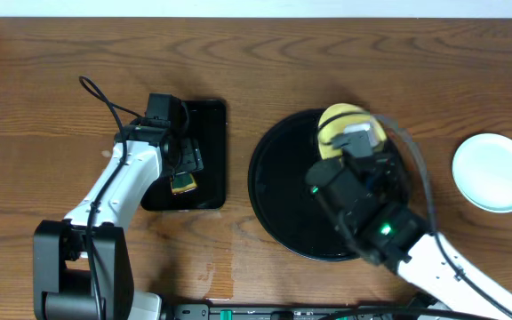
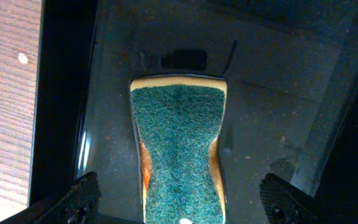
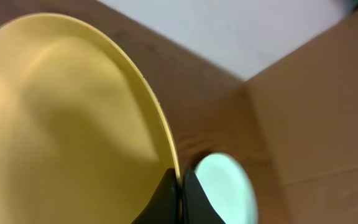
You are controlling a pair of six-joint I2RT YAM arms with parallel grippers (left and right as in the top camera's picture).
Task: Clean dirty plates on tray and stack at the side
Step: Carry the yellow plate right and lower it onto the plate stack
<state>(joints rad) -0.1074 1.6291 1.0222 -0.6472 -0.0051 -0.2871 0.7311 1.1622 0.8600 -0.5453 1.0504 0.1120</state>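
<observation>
The top of the mint-blue plate (image 1: 494,172) lies open, so I keep carrying the yellow plate (image 1: 334,124) by its rim in my right gripper until it rests there.
My right gripper (image 3: 180,186) is shut on the rim of the pale yellow plate (image 3: 61,124) and holds it tilted above the round black tray (image 1: 278,191); the plate also shows in the overhead view (image 1: 338,123). A mint-blue plate (image 1: 494,172) lies on the bare wood tabletop at the right, and it shows behind the yellow plate in the right wrist view (image 3: 225,186). My left gripper (image 2: 179,202) is open over a green-topped yellow sponge (image 2: 179,149), one finger on each side of it, not touching. Another mint-blue plate is not in view.
The sponge lies in a smaller rectangular black tray (image 1: 210,120) at the left of the round tray. Bare brown tabletop (image 1: 52,107) surrounds both trays. A cardboard-coloured surface (image 3: 316,93) fills the right of the right wrist view.
</observation>
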